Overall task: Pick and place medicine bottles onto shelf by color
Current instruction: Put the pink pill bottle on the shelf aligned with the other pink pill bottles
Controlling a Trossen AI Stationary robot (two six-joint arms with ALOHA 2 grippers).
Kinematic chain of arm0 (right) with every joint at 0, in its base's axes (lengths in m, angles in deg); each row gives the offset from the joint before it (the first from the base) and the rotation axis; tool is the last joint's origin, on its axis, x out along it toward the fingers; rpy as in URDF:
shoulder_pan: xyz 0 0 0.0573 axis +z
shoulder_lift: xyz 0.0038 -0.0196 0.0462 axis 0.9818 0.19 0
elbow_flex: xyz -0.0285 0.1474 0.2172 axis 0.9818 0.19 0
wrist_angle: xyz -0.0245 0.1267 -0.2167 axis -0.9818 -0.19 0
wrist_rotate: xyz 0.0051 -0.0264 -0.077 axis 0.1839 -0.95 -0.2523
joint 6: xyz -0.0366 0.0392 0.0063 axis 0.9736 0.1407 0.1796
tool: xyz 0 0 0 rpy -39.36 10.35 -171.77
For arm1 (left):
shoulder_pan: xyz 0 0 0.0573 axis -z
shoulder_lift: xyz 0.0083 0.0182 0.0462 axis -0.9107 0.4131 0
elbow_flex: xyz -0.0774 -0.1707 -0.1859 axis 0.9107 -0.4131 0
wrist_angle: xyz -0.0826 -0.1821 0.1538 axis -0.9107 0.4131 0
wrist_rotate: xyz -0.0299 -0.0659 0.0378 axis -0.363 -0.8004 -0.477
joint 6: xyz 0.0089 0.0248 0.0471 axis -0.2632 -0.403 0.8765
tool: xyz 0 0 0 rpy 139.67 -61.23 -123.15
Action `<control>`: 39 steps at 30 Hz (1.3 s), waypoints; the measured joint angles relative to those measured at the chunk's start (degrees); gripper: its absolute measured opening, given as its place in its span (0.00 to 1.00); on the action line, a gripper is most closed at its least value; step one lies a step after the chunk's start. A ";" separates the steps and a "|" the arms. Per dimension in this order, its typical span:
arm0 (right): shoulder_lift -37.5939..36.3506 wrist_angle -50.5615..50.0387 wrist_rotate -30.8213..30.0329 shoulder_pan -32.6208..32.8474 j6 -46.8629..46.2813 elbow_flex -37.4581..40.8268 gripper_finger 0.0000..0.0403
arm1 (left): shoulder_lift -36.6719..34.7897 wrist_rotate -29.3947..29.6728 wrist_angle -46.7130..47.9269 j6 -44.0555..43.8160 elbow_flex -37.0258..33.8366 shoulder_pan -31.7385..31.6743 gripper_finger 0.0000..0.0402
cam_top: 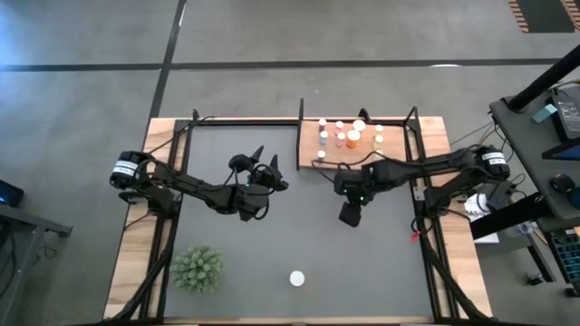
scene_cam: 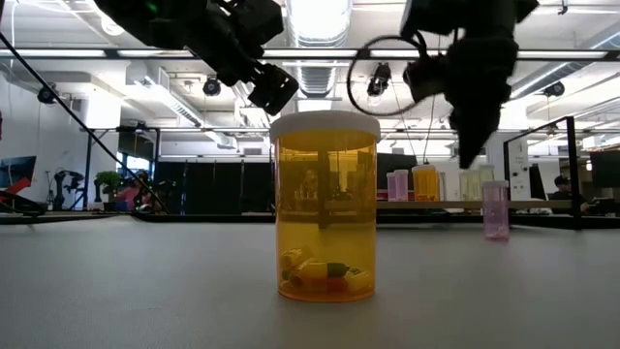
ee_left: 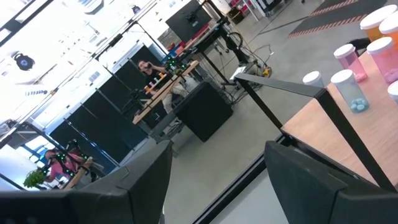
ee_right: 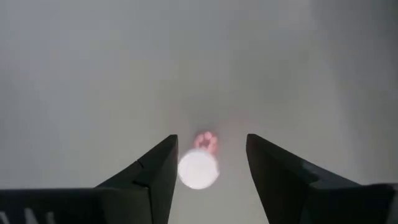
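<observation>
My right gripper is hanging high and off to one side of the pink bottle [scene_cam: 496, 211], so next I open it wider, move it over the middle of its white cap [ee_right: 198, 168] and go down before I close it.
The shelf [cam_top: 313, 145], a wooden board at the far right of the mat, carries several bottles [cam_top: 353, 137]; it also shows in the left wrist view [ee_left: 317, 127]. An orange bottle [scene_cam: 325, 208] with a white cap [cam_top: 297, 279] stands upright on the mat near the front edge. A pink bottle [scene_cam: 495, 209] stands on the mat under my right gripper [cam_top: 351, 217], which points down and is open. In the right wrist view its white cap [ee_right: 198, 169] lies between my fingers below them, untouched. My left gripper [cam_top: 265, 161] is open and empty, raised over mid-mat.
A spiky green plant [cam_top: 198, 269] stands at the mat's near left. Black frame posts [cam_top: 415, 122] rise beside the shelf and along the mat's sides. People [ee_left: 148, 67] show in the room beyond the table.
</observation>
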 joint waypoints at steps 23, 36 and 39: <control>0.44 -3.29 -0.96 -0.25 -4.61 0.05 0.61 | 0.00 0.00 0.02 -0.02 -0.57 0.00 0.60; 0.76 0.78 -1.02 2.90 -8.21 1.90 0.65 | 0.00 0.00 0.02 -0.04 -0.59 0.00 0.60; 0.74 1.18 -1.20 2.88 -8.56 2.85 0.64 | 0.00 0.00 0.02 -0.04 -0.59 0.00 0.60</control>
